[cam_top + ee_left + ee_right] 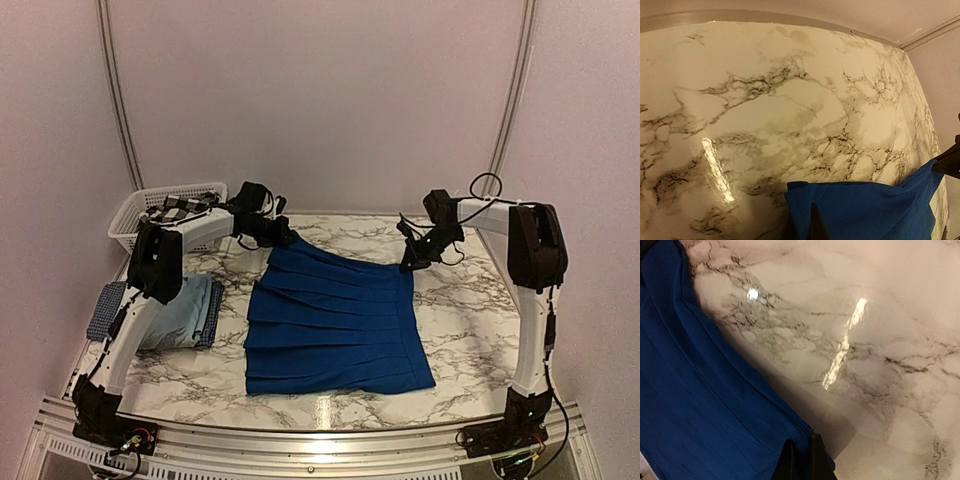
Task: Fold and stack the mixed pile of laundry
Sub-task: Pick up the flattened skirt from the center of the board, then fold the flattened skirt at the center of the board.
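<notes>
The royal-blue cloth's waistband (413, 332) is on my right gripper's side. My grippers need to turn the cloth first, until the waistband faces the arms' near bar (318, 436), and then fold it.
A royal-blue skirt (335, 325) lies spread on the marble table (460, 320), its far edge lifted. My left gripper (283, 236) is shut on its far left corner (805, 200). My right gripper (411, 263) is shut on its far right corner (805, 440); the dark fingers (822, 460) pinch the blue hem. A pale blue T-shirt (185, 312) lies folded on a small-checked navy cloth (105, 308) at the table's left. A black-and-white flannel shirt (178, 209) sits in the basket.
A white lattice basket (130, 215) stands at the back left corner. Pink walls close in the table at the back and sides. A metal rail (320, 445) runs along the near edge between the arm bases.
</notes>
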Controlling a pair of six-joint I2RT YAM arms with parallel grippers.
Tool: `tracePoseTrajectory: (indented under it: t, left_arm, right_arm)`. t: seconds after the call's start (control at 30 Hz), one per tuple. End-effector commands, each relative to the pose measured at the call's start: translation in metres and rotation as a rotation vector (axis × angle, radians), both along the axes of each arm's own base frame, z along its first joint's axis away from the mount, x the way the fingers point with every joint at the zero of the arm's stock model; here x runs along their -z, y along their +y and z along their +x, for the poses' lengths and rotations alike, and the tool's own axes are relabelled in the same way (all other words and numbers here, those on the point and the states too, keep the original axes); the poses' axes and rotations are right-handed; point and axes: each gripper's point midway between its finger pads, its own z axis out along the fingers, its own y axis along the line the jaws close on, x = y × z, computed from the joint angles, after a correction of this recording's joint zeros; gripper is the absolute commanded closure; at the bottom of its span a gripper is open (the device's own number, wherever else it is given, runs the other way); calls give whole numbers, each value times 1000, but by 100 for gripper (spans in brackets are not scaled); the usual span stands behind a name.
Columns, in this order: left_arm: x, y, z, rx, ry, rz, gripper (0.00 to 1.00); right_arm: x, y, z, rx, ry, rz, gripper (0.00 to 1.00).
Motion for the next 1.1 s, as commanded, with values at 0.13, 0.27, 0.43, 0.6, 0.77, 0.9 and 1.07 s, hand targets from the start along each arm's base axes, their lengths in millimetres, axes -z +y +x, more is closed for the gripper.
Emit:
tracePoseTrajectory:
  t: [0.13, 0.27, 0.43, 0.6, 0.77, 0.9, 1.07]
  left_arm:
    - [-147, 17, 27, -7, -249, -202, 100]
    - [-176, 18, -10, 75, -306, -152, 100]
    - [-181, 12, -113, 238, -348, -27, 100]
    - [-139, 27, -234, 351, -356, 107, 100]
    - [-61, 46, -313, 384, -245, 211, 100]
    - [-12, 49, -330, 361, -163, 318, 100]
    - [10, 53, -302, 241, -119, 412, 100]
  right_arm:
    - [-95, 2, 26, 10, -241, 6, 100]
    - [-124, 14, 4, -54, -307, 11, 100]
    - [-124, 27, -55, -153, -336, -62, 100]
    - [-101, 25, -124, -127, -277, -37, 100]
    - [-54, 21, -180, -94, -154, -47, 100]
    - [-33, 27, -180, -109, -89, -77, 100]
    - [14, 28, -194, -137, 79, -105, 100]
